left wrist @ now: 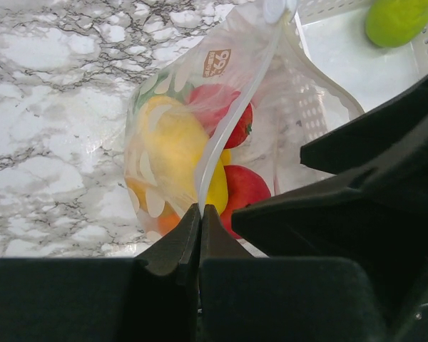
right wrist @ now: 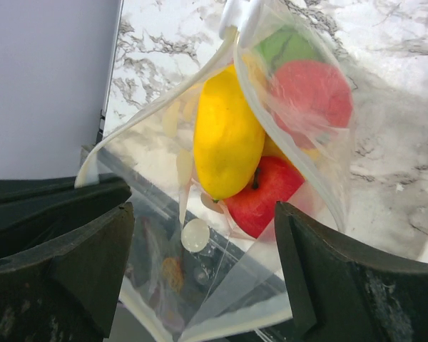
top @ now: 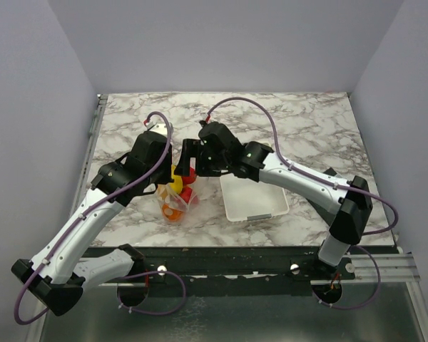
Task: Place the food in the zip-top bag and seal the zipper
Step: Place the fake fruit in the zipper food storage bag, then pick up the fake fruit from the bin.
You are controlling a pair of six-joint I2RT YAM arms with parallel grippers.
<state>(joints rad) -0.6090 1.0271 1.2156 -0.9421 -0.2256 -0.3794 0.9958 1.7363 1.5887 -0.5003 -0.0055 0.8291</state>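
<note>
The bag's opening (left wrist: 282,128) is held open by my left gripper. My right gripper should now go to the white basket and grip the lone light green fruit (left wrist: 398,20).
The zip-top bag (top: 175,205) hangs over the marble between both grippers, its bottom near the table. My left gripper (left wrist: 200,211) is shut on the bag's white zipper (left wrist: 225,125) strip. Inside the bag I see food: a yellow fruit (right wrist: 227,135), a red apple (right wrist: 269,191), another red fruit (right wrist: 312,91), a green one (right wrist: 285,45) and an orange one (left wrist: 167,221). My right gripper (right wrist: 203,263) stands open over the bag's open mouth, fingers (right wrist: 78,260) wide apart and not pressing it. One light green fruit (left wrist: 398,20) lies in the white basket (left wrist: 335,64).
The white slotted basket (top: 257,216) sits on the marble table right of the bag, partly under the right arm. A grey wall and the table's metal edge (top: 93,135) lie to the left. Both arms meet above the bag, left of the table's middle.
</note>
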